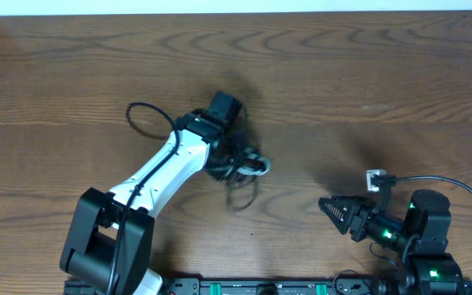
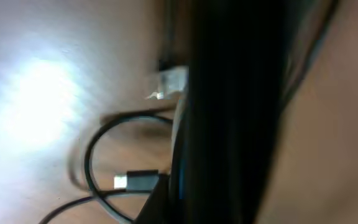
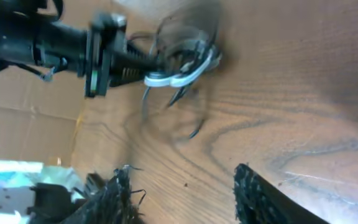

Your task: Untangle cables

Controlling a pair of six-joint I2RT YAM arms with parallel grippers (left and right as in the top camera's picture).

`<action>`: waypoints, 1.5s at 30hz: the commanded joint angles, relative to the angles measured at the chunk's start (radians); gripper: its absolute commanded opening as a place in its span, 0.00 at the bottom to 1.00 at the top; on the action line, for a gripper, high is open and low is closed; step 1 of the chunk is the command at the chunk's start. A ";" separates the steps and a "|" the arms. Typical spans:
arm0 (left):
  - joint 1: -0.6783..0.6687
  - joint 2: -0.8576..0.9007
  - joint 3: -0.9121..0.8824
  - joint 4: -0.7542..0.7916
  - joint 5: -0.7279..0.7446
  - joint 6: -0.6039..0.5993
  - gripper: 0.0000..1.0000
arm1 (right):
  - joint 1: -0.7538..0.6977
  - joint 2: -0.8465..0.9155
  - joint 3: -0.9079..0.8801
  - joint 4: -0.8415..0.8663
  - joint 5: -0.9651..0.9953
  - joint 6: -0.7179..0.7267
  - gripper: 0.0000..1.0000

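Note:
The cables hang bunched (image 1: 252, 166) in the robot's left gripper, away from its right gripper, so the robot should bring them across and pinch a black cord with its right gripper.
The cables (image 1: 251, 166) are a small bunch of black cords and one white cord at the table's middle. My left gripper (image 1: 229, 160) is down in the bunch and looks shut on it. In the right wrist view the left fingers meet at the white cord (image 3: 179, 76), with black loops (image 3: 188, 37) blurred around it. A dark blur blocks a band down the middle of the left wrist view. Beside it show a black cord loop (image 2: 92, 155), a black plug with a silver tip (image 2: 135, 181) and a white plug (image 2: 169, 81). My right gripper (image 1: 330, 209) is open and empty, well right of the bunch; its fingers (image 3: 182, 193) frame bare wood.
The wooden table (image 1: 367, 74) runs to a pale wall edge at the back. The left arm's own black wire (image 1: 142, 108) loops out beside its white link. The right arm's wire (image 1: 465, 190) arcs at the far right. Cardboard (image 3: 23, 93) stands beyond the table's left edge.

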 commanded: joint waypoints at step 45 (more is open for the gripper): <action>-0.262 -0.053 0.002 0.518 0.482 0.793 0.07 | 0.000 -0.006 0.011 -0.053 0.301 0.602 0.24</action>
